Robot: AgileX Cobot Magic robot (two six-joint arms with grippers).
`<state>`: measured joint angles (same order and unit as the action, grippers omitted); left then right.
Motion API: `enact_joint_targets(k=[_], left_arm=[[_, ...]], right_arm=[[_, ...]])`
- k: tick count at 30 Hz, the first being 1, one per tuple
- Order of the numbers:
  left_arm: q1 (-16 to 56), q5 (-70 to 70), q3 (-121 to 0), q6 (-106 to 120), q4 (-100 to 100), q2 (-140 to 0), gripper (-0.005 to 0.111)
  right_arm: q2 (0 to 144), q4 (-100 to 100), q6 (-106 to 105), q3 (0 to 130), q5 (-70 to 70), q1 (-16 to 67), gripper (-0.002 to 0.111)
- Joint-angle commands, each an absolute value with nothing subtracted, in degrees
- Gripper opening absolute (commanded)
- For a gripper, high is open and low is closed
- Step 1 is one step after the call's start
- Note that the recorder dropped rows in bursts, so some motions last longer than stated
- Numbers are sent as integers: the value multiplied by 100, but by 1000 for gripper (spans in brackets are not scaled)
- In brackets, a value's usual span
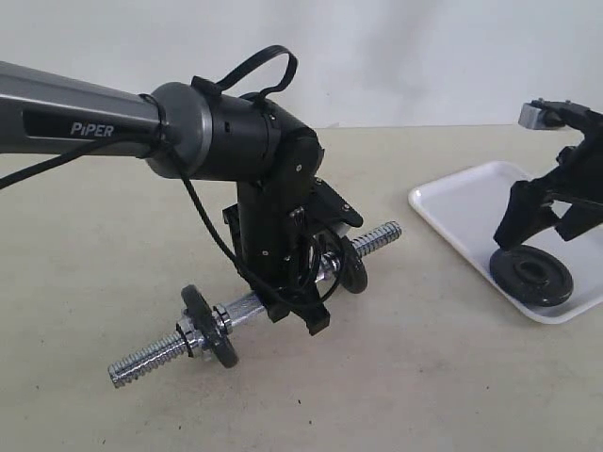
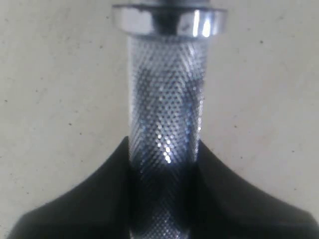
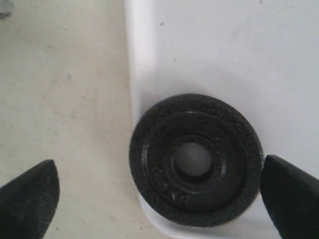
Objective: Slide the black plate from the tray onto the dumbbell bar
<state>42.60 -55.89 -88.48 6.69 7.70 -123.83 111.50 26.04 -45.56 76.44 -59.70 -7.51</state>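
The black plate's rim (image 3: 253,158) is too close to a finger of my right gripper. I should centre the open fingers over the plate's hole (image 3: 193,160) before I go lower.
The black plate (image 1: 530,276) lies flat in the near corner of the white tray (image 1: 462,202). My right gripper (image 1: 542,234) hangs just above it, open, not touching. In the right wrist view the plate (image 3: 196,159) shows its centre hole, resting against the tray (image 3: 224,59) rim, between the wide-apart fingertips of my right gripper (image 3: 159,196). The dumbbell bar (image 1: 245,306) lies on the table with a black disc (image 1: 209,325) and another disc (image 1: 353,264) on it. My left gripper (image 1: 294,309) is shut on its knurled middle. Close up, the bar (image 2: 164,114) and a silver collar nut (image 2: 169,22) show beyond my left gripper (image 2: 164,199).
The beige table (image 1: 424,377) carries the bar at the centre and the tray at the right. The bar's threaded ends (image 1: 377,235) stick out past the discs. The left arm (image 1: 85,118) reaches in from the left above the table.
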Motion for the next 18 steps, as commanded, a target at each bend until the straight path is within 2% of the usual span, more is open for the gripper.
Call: enact_joint_targets(k=[1,7,18], left_arm=[[4269,-5553,-8933,720,836,-12073,4],[4269,-5553,-8933,720,836,-12073,4],[4269,-5553,-8933,720,836,-12073,4]], right_arm=[[11133,3440,-4503,7670,-5948,-802,105],[11133,3694,-4515,7670,-5937,-802,105],[11156,2340,-4138,7670,-6033,-802,105]])
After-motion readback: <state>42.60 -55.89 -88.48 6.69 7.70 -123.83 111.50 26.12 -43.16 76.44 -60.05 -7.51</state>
